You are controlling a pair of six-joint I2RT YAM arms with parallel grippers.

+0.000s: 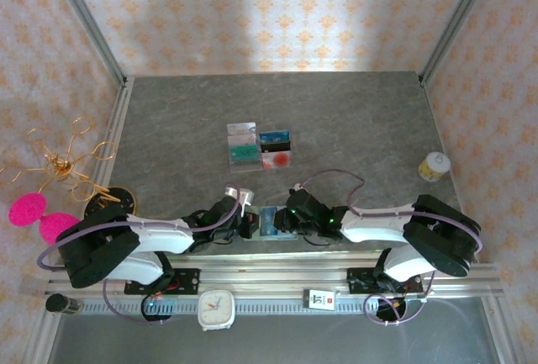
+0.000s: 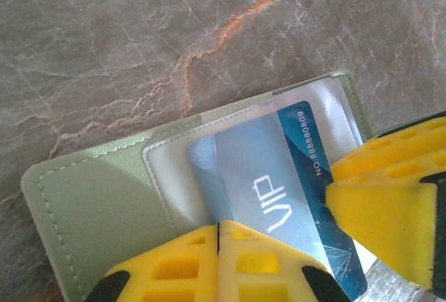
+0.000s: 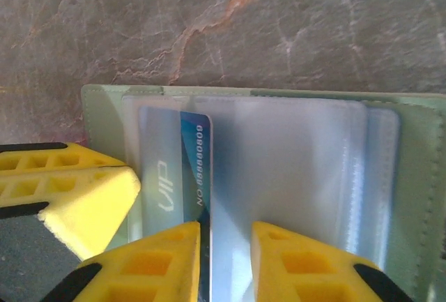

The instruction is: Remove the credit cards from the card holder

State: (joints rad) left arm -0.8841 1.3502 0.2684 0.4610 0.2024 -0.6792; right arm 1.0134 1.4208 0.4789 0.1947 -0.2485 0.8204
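Note:
Next, my right gripper takes the blue credit card's exposed long edge (image 3: 208, 169) and pulls the card out, because my shut left gripper only presses on the card's sleeve (image 2: 221, 204).
The sage-green card holder (image 2: 90, 204) lies open on the grey table, between both grippers near the front edge (image 1: 269, 219). A blue credit card (image 2: 279, 176) printed "VIP" sticks partway out of its clear sleeve. My left gripper (image 2: 218, 227) is shut, its fingertips resting together over the card's near edge, and nothing shows between them. My right gripper (image 3: 226, 236) is open over the sleeves, with the card's (image 3: 188, 169) long edge running beside its left finger. The holder's right half (image 3: 418, 176) holds more clear sleeves.
Several cards (image 1: 259, 145) lie in a clear box mid-table. A small yellow jar (image 1: 434, 166) with a white cap stands at the right. Gold wire (image 1: 67, 162) and pink pads (image 1: 27, 208) sit off the left edge. A white clock (image 1: 217, 308) rests on the front rail.

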